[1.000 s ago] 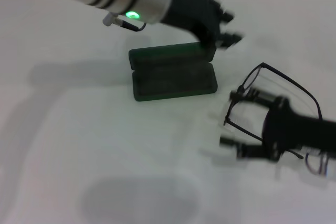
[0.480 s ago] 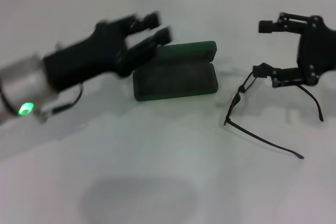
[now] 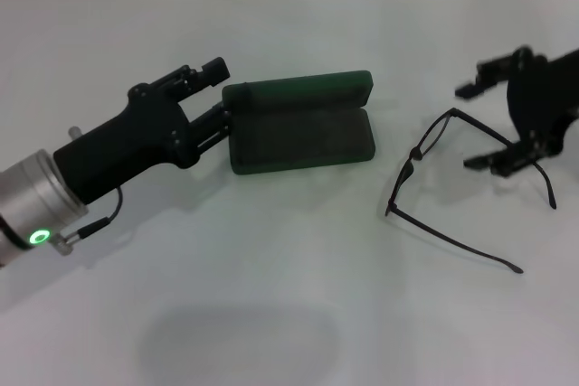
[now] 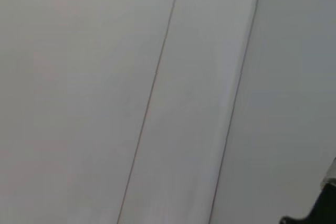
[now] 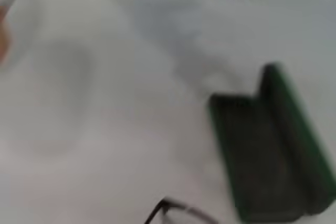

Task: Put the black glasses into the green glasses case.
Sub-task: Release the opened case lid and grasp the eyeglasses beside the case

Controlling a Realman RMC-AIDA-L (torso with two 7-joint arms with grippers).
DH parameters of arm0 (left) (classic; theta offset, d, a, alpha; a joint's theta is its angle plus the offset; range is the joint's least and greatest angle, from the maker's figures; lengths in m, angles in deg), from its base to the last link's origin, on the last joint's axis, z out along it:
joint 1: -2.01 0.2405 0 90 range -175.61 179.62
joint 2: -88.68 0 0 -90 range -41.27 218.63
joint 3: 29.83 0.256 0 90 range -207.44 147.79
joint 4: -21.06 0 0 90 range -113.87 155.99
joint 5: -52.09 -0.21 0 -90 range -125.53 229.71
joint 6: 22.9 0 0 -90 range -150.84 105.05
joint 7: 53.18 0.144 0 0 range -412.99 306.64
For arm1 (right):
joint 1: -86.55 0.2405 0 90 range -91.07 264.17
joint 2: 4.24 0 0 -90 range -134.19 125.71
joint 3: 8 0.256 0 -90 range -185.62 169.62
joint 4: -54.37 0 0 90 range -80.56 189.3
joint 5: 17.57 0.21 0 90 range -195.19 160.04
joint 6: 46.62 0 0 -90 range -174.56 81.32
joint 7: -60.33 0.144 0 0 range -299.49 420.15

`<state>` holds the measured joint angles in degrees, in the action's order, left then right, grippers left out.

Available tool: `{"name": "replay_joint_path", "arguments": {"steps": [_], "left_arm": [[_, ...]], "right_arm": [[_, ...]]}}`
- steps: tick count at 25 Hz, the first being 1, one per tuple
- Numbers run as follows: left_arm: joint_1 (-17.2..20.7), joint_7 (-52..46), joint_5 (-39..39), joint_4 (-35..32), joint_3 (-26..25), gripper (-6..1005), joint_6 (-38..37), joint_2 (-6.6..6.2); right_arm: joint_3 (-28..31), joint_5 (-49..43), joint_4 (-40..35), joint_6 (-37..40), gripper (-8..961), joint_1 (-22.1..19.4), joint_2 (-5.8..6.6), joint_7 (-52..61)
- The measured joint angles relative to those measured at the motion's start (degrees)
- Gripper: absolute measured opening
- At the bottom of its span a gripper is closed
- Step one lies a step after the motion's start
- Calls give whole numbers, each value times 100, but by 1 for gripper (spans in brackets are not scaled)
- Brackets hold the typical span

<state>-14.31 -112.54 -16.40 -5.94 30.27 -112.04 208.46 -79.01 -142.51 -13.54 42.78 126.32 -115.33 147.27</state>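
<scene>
I should lift the glasses' front frame (image 3: 415,153) with my right gripper so my left gripper can fold the temple arms. The glasses are too wide for the green case with the temple arms unfolded (image 3: 457,243).
The green glasses case (image 3: 298,133) lies open in the middle of the table, lid standing up at the back. It also shows in the right wrist view (image 5: 273,150). The black glasses (image 3: 416,153) lie on the table to its right, temple arms unfolded. A bit of their frame shows in the right wrist view (image 5: 173,211). My left gripper (image 3: 220,89) is open and empty at the case's left end. My right gripper (image 3: 466,128) is open at the glasses' right side, its fingers spread over the far temple arm and not closed on it.
The white table (image 3: 271,296) runs wide in front of the case and glasses. A white wall with tile seams stands behind. The left wrist view shows only a plain white surface (image 4: 157,98).
My left arm swung from behind the case to its left end. The glasses stayed still on the table; my right gripper stayed open and now hovers at their far temple.
</scene>
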Motion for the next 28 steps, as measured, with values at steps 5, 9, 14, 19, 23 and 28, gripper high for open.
{"name": "replay_joint_path", "arguments": {"steps": [5,9,14,19,23,28], "left_arm": [[-165,142,17,286,-7,550,60,-11],[-175,183,21,322,-10,546,109,-14],[-238,145,26,333,-20,546,214,-29],[-281,82,9,341,-23,545,261,-31],[-285,79,-18,344,-25,545,261,-25],[-287,90,-22,351,-21,545,261,-25]], "right_arm": [[42,-1018,-36,320,828,433,-357,99],[-179,-1160,-81,250,818,586,-430,100],[-835,-1431,-45,-104,805,782,-439,280],[-1497,-1760,-43,-574,793,810,-451,462],[-1771,-1911,-15,-909,783,819,-471,473],[-2151,-1935,78,-1254,771,818,-475,473]]}}
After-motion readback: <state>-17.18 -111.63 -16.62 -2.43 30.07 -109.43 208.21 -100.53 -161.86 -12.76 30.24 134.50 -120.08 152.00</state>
